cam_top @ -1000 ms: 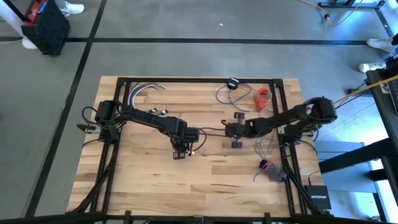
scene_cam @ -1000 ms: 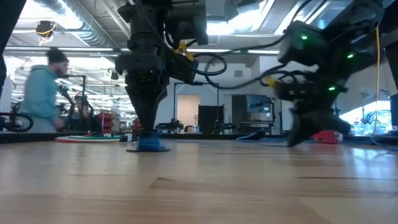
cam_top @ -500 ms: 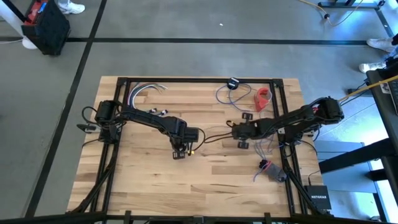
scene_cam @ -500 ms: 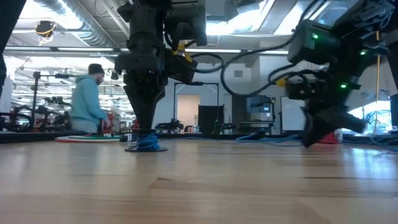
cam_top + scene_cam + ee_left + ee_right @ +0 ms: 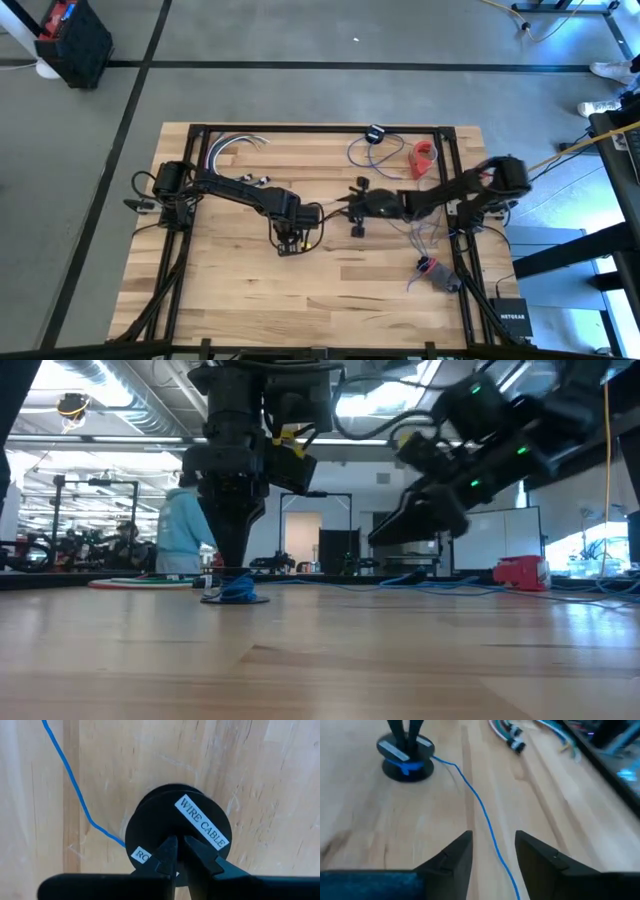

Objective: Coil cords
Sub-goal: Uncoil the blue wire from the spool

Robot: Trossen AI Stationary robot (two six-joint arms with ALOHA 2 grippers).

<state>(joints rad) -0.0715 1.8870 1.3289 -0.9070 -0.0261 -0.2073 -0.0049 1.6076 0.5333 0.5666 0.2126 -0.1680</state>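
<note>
The blue cord (image 5: pixel 489 826) lies lengthwise under the gap between my right gripper's open fingers, so I should go down now until the ends of the fingers are on either side of the cord (image 5: pixel 498 852), and then close them.
A black spool (image 5: pixel 150 820) labelled "WIRE CABLE" stands on its lower flange mid-table (image 5: pixel 290 246), with a thin blue cord (image 5: pixel 480 805) wound on it (image 5: pixel 236 592). The cord trails off it (image 5: pixel 70 780) along the wood toward the right arm. My left gripper (image 5: pixel 176 842) points straight down on the spool's centre, shut (image 5: pixel 291 240). My right gripper (image 5: pixel 492 847) hangs open above the table to the spool's right (image 5: pixel 352 208), slanting down toward it (image 5: pixel 385 540). The cord lies on the wood below the gap between its fingers. My left gripper has its shut fingertips (image 5: pixel 167 851) on the middle of the spool's top flange (image 5: pixel 165 827), coming from above and pointing down. Whether the tips press on the flange or reach into the hub, I cannot tell. The spool stands upright on the table.
At the far edge lie a bundle of pale cables (image 5: pixel 232 147), a small black piece with bluish cord loops (image 5: pixel 372 140) and a red object (image 5: pixel 423 157). More cords (image 5: pixel 432 270) sit at the near right. A person (image 5: pixel 185 530) walks in the room beyond.
My right gripper has risen off the table, tipped from pointing down to a shallow slant, moved toward the spool and opened. The blue cord lies slack on the wood. The spool has stayed where it was.
</note>
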